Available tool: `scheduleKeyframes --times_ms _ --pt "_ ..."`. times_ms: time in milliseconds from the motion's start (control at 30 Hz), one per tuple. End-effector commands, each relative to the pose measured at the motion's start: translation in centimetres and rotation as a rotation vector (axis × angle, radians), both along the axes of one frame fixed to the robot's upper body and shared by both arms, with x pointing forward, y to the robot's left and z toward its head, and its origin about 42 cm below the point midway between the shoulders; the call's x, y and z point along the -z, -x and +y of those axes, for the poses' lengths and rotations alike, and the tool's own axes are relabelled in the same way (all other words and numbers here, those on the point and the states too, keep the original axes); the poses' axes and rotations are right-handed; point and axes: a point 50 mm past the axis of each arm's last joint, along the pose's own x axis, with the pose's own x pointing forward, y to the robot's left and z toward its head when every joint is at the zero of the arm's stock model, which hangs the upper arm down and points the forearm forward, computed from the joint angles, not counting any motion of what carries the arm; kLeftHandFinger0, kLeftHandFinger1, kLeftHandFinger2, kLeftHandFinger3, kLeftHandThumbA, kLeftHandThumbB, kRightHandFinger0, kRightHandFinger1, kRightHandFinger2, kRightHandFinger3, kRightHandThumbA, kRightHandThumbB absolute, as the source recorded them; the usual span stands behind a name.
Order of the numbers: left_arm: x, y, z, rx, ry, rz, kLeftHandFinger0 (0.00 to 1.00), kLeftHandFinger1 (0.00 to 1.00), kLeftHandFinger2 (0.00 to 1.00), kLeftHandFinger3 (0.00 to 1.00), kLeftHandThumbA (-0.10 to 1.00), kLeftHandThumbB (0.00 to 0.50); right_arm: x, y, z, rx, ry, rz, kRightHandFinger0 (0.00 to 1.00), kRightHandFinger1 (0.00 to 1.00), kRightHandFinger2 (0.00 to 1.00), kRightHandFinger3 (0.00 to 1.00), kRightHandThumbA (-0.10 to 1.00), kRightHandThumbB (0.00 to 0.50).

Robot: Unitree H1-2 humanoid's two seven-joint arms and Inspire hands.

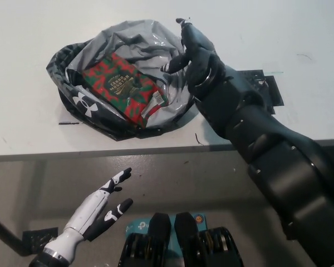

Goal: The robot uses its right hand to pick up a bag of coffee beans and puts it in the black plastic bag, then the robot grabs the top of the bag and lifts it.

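Note:
The plastic bag's rim sags in loose folds [138,41] around the coffee bean bag, so the black plastic bag [104,117] will hang down long and deep when I lift it.
The red and green coffee bean bag [123,88] lies inside the black plastic bag [89,107], whose mouth gapes open on the white table [33,33]. My black right hand [196,55] hovers over the plastic bag's right edge, open, with nothing in it. My white left hand [103,208] rests below the table edge at the lower left, open, fingers spread.
A black square patch [261,89] is stuck on the table to the right of my right arm. The table's front edge [100,153] runs across the middle of the picture, with grey floor below it. A small dark mark lies left of the bag.

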Motion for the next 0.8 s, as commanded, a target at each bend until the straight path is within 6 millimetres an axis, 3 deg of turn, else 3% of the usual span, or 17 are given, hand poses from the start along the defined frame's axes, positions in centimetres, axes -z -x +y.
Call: scheduleKeyframes --times_ms 0,300,433,500,533,600,633,667,700,767 --pt "-1.4 -0.6 0.1 0.034 -0.029 -0.045 0.93 1.00 1.00 1.00 1.00 0.264 -1.8 -0.4 0.1 -0.077 -0.093 0.080 1.00 1.00 1.00 1.00 0.94 0.457" --pt "-1.6 -0.6 0.1 0.034 -0.024 -0.039 0.91 1.00 1.00 1.00 0.98 0.271 -1.4 -0.4 0.0 -0.116 -0.211 0.153 1.00 1.00 1.00 1.00 0.90 0.493" --pt "-1.6 -0.7 0.1 0.035 -0.027 -0.038 0.92 1.00 1.00 1.00 0.99 0.275 -1.2 -0.4 0.0 -0.100 -0.139 0.127 1.00 1.00 1.00 1.00 0.98 0.487" --pt "-1.6 -0.7 0.1 0.036 -0.022 -0.038 0.92 1.00 1.00 1.00 0.99 0.276 -1.4 -0.4 0.0 -0.072 -0.144 0.096 1.00 1.00 1.00 1.00 0.93 0.398" --pt "-1.6 -0.8 0.1 0.038 -0.019 -0.037 0.91 1.00 1.00 1.00 0.99 0.278 -1.5 -0.4 -0.1 -0.034 -0.157 0.058 0.98 1.00 1.00 1.00 0.84 0.318" --pt "-1.6 -0.8 0.1 0.039 -0.018 -0.034 0.91 1.00 1.00 1.00 0.99 0.278 -1.7 -0.4 -0.2 -0.003 -0.157 0.009 0.86 1.00 1.00 1.00 0.65 0.268" --pt "-1.6 -0.8 0.2 0.038 -0.019 -0.031 0.91 1.00 1.00 1.00 0.99 0.278 -1.8 -0.4 -0.2 0.022 -0.144 -0.036 0.51 0.62 0.70 0.77 0.43 0.192" --pt "-1.6 -0.8 0.2 0.038 -0.019 -0.031 0.91 1.00 1.00 1.00 0.99 0.278 -1.8 -0.4 -0.2 0.027 -0.140 -0.045 0.51 0.62 0.70 0.77 0.43 0.192" --pt "-1.6 -0.8 0.2 0.037 -0.025 -0.031 0.91 1.00 1.00 1.00 1.00 0.282 -2.2 -0.4 0.0 0.040 -0.130 -0.091 0.18 0.28 0.39 0.48 0.26 0.179" --pt "-1.6 -0.8 0.1 0.037 -0.030 -0.032 0.92 1.00 1.00 1.00 1.00 0.282 -2.5 -0.3 0.1 0.051 -0.127 -0.126 0.11 0.19 0.31 0.41 0.24 0.176"
